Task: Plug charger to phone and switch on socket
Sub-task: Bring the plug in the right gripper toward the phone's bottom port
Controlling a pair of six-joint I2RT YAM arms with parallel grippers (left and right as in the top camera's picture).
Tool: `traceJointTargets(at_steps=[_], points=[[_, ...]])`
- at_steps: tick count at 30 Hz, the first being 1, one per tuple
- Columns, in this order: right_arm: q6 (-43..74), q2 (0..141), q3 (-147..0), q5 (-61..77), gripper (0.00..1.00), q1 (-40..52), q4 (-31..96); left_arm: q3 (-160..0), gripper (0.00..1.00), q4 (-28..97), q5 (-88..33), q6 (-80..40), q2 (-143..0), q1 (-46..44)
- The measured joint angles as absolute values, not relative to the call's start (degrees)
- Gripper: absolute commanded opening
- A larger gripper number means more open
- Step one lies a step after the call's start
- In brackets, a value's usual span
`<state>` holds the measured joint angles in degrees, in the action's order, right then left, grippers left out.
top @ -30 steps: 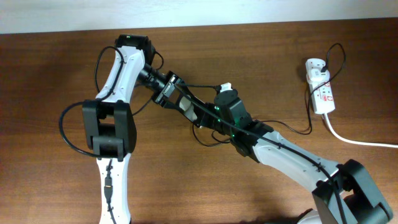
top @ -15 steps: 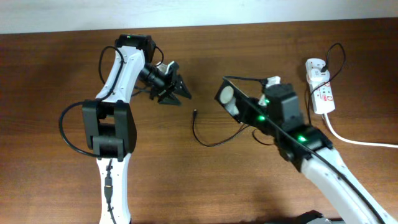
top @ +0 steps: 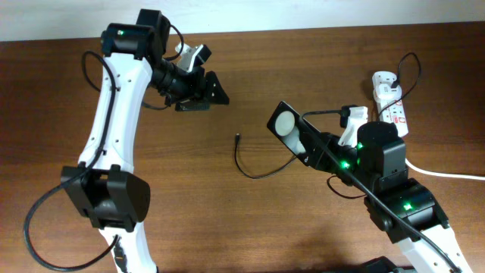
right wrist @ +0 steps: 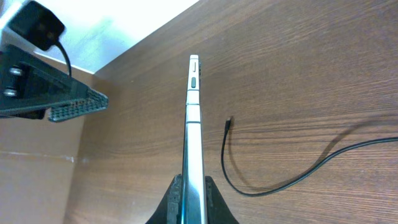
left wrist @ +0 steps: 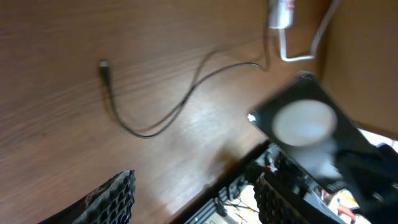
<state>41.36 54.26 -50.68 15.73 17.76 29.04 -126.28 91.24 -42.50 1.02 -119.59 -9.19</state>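
I need to take the phone [top: 290, 130] by its loose end [top: 276, 115] with my left gripper before my right gripper goes for the charger, because the phone fills my right gripper.
My right gripper [top: 317, 149] is shut on the phone [top: 290, 127] and holds it tilted above the table; it is black with a white round blob. In the right wrist view the phone [right wrist: 194, 118] stands edge-on between the shut fingers [right wrist: 176, 198]. The charger is a thin black cable [top: 254, 174] that lies looped on the wood, its plug tip [top: 238, 138] free, left of the phone. It also shows in both wrist views [left wrist: 149, 130] [right wrist: 249, 190]. My left gripper [top: 206, 98] is open and empty at the back left, apart from both. The socket [top: 392, 110] lies at the far right.
A thick white cord [top: 443, 174] runs from the socket to the right edge. A white plug adapter [top: 383, 79] sits on the strip's far end. The table's back edge meets a white wall. The left gripper [right wrist: 62, 102] shows far left in the right wrist view.
The two grippers were together at the phone; the left one let go and rose. The right arm carried the phone to the right. The cable's tip now lies free.
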Motion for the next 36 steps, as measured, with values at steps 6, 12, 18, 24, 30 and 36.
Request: traceJointTargets(at_steps=[6, 12, 18, 24, 30, 36], points=[[42.22, 54.39, -50.65, 16.80, 0.04, 17.74, 24.34, -126.30, 0.66, 90.70, -51.92, 6.59, -119.63, -9.43], [46.11, 59.77, -50.68, 17.06, 0.04, 17.74, 16.14, -123.59, 0.63, 83.74, -58.78, 7.94, -119.63, -9.43], [48.07, 64.62, -50.65, 17.04, 0.04, 17.76, 13.32, -105.54, 0.62, 64.95, -70.37, 4.67, -119.77, -9.41], [54.52, 68.93, -50.65, 16.43, 0.04, 17.76, 5.76, -102.21, 0.57, 60.99, -75.53, 2.55, -119.90, -8.78], [66.32, 75.96, -50.61, 16.19, 0.04, 17.76, -5.67, -102.00, 0.61, 52.29, -77.45, -4.82, -119.90, -8.60], [75.09, 79.96, -50.61, 15.29, 0.04, 17.78, -12.93, -101.91, 0.63, 45.25, -76.49, -14.92, -119.90, -8.60]])
